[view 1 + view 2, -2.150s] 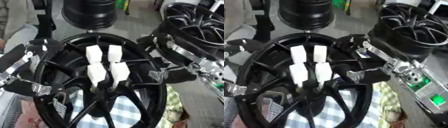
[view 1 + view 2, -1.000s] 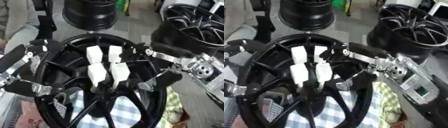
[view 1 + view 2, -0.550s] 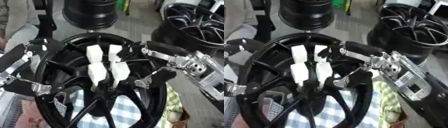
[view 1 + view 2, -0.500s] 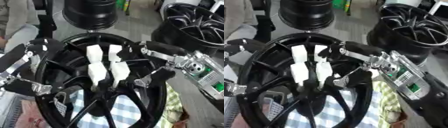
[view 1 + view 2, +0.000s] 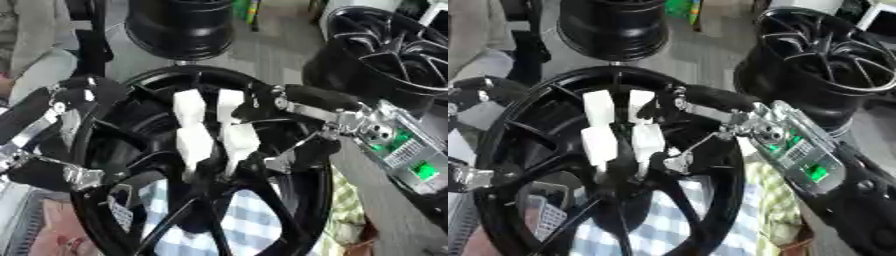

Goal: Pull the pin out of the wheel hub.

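I expect the wheel hub to spin flat in place and take the white pins around with it when I turn the wheel hub's rim, because the pins stand bunched together at its centre.
A big black wheel hub lies flat in front of me, with several white pins standing upright in a cluster at its centre. My right hand reaches in from the right over the rim, its fingers spread. One finger ends beside the upper right pin. The thumb ends just right of the lower right pin. Neither is curled round a pin. My left hand rests open across the hub's left rim.
A second black wheel stands at the back right and a black rim at the back centre. A blue checked cloth shows under the hub's spokes. A yellow-green checked cloth lies at the right.
My right hand has moved left from the hub's right rim to the pins at the centre. The left hand and the pins have stayed where they were.
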